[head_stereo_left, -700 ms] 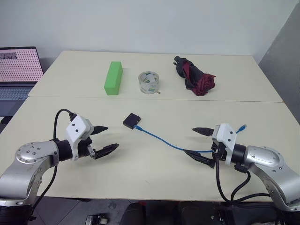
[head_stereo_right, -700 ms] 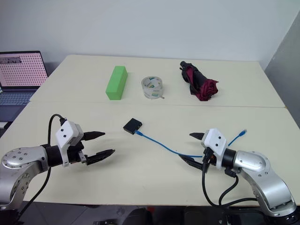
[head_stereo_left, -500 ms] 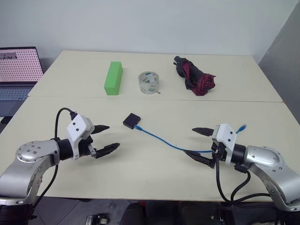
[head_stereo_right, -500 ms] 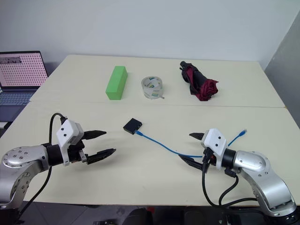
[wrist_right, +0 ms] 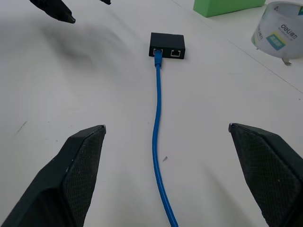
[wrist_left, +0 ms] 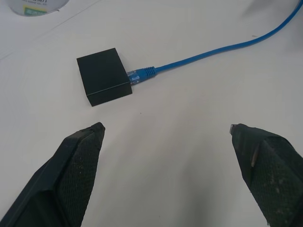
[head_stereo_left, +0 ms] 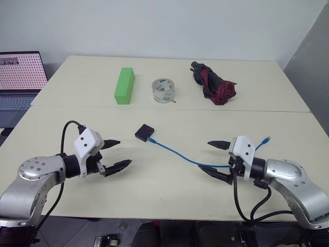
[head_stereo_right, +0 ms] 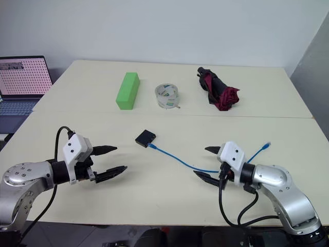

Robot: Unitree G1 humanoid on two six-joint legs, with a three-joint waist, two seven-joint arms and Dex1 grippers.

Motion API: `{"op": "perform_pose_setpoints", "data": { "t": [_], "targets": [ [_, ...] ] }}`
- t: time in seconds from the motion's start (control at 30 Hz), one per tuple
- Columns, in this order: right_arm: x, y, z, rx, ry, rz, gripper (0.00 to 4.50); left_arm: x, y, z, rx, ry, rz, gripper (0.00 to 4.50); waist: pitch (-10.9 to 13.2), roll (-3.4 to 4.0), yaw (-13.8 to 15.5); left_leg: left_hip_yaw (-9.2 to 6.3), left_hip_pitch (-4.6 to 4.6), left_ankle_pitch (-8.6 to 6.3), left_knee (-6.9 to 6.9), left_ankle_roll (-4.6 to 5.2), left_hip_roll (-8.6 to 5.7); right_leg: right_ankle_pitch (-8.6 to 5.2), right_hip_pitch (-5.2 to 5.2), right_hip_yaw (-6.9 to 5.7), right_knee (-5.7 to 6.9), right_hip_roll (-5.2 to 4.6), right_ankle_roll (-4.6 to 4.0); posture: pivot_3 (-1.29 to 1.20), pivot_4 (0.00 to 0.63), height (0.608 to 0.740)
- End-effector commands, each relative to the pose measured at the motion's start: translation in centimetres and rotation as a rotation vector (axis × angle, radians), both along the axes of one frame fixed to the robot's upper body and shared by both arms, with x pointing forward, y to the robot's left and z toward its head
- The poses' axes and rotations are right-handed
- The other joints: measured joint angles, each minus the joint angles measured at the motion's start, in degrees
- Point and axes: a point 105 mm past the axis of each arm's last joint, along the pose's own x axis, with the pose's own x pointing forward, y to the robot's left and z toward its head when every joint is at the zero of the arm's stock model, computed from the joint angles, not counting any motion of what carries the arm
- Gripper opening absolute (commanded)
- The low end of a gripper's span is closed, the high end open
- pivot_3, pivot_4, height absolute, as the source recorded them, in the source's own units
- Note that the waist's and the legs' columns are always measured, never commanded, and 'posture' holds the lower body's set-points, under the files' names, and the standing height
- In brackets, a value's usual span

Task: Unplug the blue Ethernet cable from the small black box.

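The blue Ethernet cable [wrist_right: 156, 113] will drag the small black box along when the robot first pulls it, because the blue plug [wrist_right: 158, 57] sits in the box's port and nothing is holding the box in place.
The small black box [head_stereo_left: 145, 132] lies flat near the middle of the beige table [head_stereo_left: 154, 195]. The blue Ethernet cable [head_stereo_left: 177, 153] is plugged into its side port and runs right to a free plug end [head_stereo_left: 265, 139]. My left gripper [head_stereo_left: 123, 152] hovers open to the left of the box, fingers pointing at it. In the left wrist view the box [wrist_left: 104, 75] sits ahead of the open fingers [wrist_left: 75, 161]. My right gripper [head_stereo_left: 205, 156] is open and straddles the cable without touching it. The right wrist view shows the cable [wrist_right: 157, 109] leading between its fingers to the box [wrist_right: 167, 45].
On the far half of the table stand a green block [head_stereo_left: 124, 85], a roll of clear tape [head_stereo_left: 164, 90] and a folded dark red umbrella [head_stereo_left: 213, 82]. An open laptop [head_stereo_left: 18, 77] sits off the table's left edge.
My right gripper has edged slightly left along the cable toward the box. The left gripper has barely moved. Both stay open.
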Motion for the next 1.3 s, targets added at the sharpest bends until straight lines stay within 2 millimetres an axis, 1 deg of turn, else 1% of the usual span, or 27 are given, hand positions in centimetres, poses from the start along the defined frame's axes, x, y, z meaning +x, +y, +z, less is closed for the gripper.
{"op": "perform_pose_setpoints", "data": {
  "t": [0.03,0.2,0.27,0.37,0.43,0.6,0.73,0.83,0.87,0.9,0.93,1.03,1.1,1.13,1.2,1.23,1.3],
  "targets": [
    [0.4,1.5,0.3,0.009,-0.044,0.039,4.42,-0.2,0.1,0.3,0.027,-0.017,-0.021,4.50,0.00,0.00,-0.01,0.00,0.00,0.00,0.00,0.00,0.00,0.00,0.00,0.00,0.00,0.00,0.00,0.00,0.150,0.740],
    [2.6,4.8,-0.8,-0.008,-0.071,0.044,4.42,-0.2,0.3,0.3,0.034,-0.013,-0.027,4.50,0.01,0.01,-0.14,0.00,0.00,0.00,0.01,0.00,0.02,0.00,-0.04,0.01,0.04,0.04,0.00,0.00,0.150,0.740],
    [3.9,7.3,-1.5,-0.004,-0.071,0.046,4.42,-0.1,0.5,0.5,0.038,-0.002,-0.033,4.50,0.01,0.02,-0.17,-0.01,0.01,0.02,0.00,-0.04,0.03,0.00,-0.06,-0.01,0.06,0.05,0.00,0.00,0.150,0.740],
    [5.3,10.3,-1.9,0.012,-0.061,0.048,4.42,-0.2,0.9,0.6,0.050,0.013,-0.041,4.50,0.02,0.03,-0.18,-0.01,-0.01,0.11,0.00,-0.19,0.04,0.00,-0.11,-0.01,0.08,0.07,0.00,0.00,0.150,0.740],
    [6.1,12.1,-2.6,0.005,-0.049,0.055,4.42,0.1,1.2,0.9,0.047,0.003,-0.031,4.50,0.01,0.01,-0.23,0.00,-0.01,0.11,-0.01,-0.20,0.05,0.00,-0.14,-0.02,0.12,0.06,0.00,0.00,0.150,0.740],
    [7.5,14.1,-3.5,0.009,-0.015,0.041,4.42,0.2,1.2,1.1,0.050,-0.005,-0.026,4.50,0.00,-0.02,-0.06,-0.05,-0.06,0.12,0.00,-0.21,0.01,0.00,-0.19,-0.09,0.13,0.00,0.00,0.00,0.150,0.740],
    [8.5,14.3,-4.3,-0.001,0.012,-0.006,3.74,0.1,1.1,1.0,0.059,-0.004,-0.030,4.50,0.00,-0.01,-0.38,-0.01,-0.06,0.12,0.00,-0.21,0.03,0.00,-0.20,-0.08,0.15,0.00,0.00,0.00,0.150,0.740],
    [8.8,14.1,-4.5,0.002,0.033,-0.022,2.95,0.1,1.0,1.0,0.062,-0.005,-0.032,4.50,0.00,-0.01,-0.49,-0.02,-0.07,0.12,-0.02,-0.21,0.06,0.00,-0.28,-0.10,0.24,0.02,0.00,0.00,0.150,0.740],
    [8.9,14.0,-4.6,0.004,0.041,-0.025,2.80,0.1,1.0,1.0,0.064,-0.006,-0.033,4.50,0.00,-0.01,-0.49,-0.03,-0.06,0.12,-0.01,-0.21,0.06,0.00,-0.27,-0.10,0.25,0.02,0.00,0.00,0.150,0.740],
    [8.9,14.0,-4.6,0.006,0.045,-0.027,2.48,0.1,1.0,1.0,0.064,-0.007,-0.033,4.50,0.00,-0.01,-0.49,-0.03,-0.06,0.12,-0.02,-0.21,0.06,0.00,-0.27,-0.10,0.25,0.02,0.00,0.00,0.150,0.740],
    [8.9,13.9,-4.6,0.008,0.050,-0.029,2.33,0.2,0.9,1.0,0.065,-0.007,-0.034,4.50,0.00,-0.01,-0.49,-0.02,-0.07,0.12,-0.01,-0.21,0.05,0.00,-0.27,-0.09,0.24,0.02,0.00,0.00,0.150,0.740],
    [8.8,13.8,-4.6,0.017,0.069,-0.037,1.59,0.4,0.7,1.1,0.066,-0.012,-0.040,4.50,0.00,-0.01,-0.45,-0.04,-0.07,0.12,-0.02,-0.21,0.06,0.00,-0.27,-0.10,0.24,0.02,0.00,0.00,0.150,0.740],
    [8.8,13.2,-4.6,0.011,0.068,-0.045,1.04,0.5,0.3,1.0,0.067,-0.016,-0.050,4.50,0.00,-0.02,-0.40,-0.03,-0.07,0.12,-0.02,-0.21,0.05,0.00,-0.26,-0.10,0.24,0.02,0.00,0.00,0.150,0.740],
    [8.8,12.7,-4.6,0.006,0.063,-0.050,0.91,0.6,0.2,1.0,0.068,-0.017,-0.055,4.50,0.00,-0.01,-0.33,-0.03,-0.07,0.12,-0.02,-0.21,0.05,0.00,-0.26,-0.09,0.24,0.02,0.00,0.00,0.150,0.740],
    [8.6,11.7,-4.5,-0.004,0.053,-0.062,0.29,0.6,0.1,1.1,0.068,-0.016,-0.063,4.50,0.00,-0.01,-0.22,-0.03,-0.07,0.11,-0.01,-0.21,0.04,0.00,-0.25,-0.09,0.23,0.02,0.00,0.00,0.150,0.740],
    [8.4,10.7,-4.4,-0.009,0.051,-0.072,0.06,0.6,0.0,1.1,0.068,-0.014,-0.068,4.50,0.00,-0.01,-0.19,-0.04,-0.08,0.11,-0.02,-0.21,0.02,0.00,-0.25,-0.09,0.23,0.01,0.00,0.00,0.150,0.740],
    [7.7,8.7,-4.4,-0.030,0.047,-0.083,0.02,0.6,-0.1,1.1,0.066,-0.011,-0.075,4.50,0.00,-0.01,-0.05,-0.04,-0.11,0.11,-0.02,-0.21,0.03,0.00,-0.26,-0.09,0.20,0.00,0.00,0.00,0.150,0.740]
  ]
}}
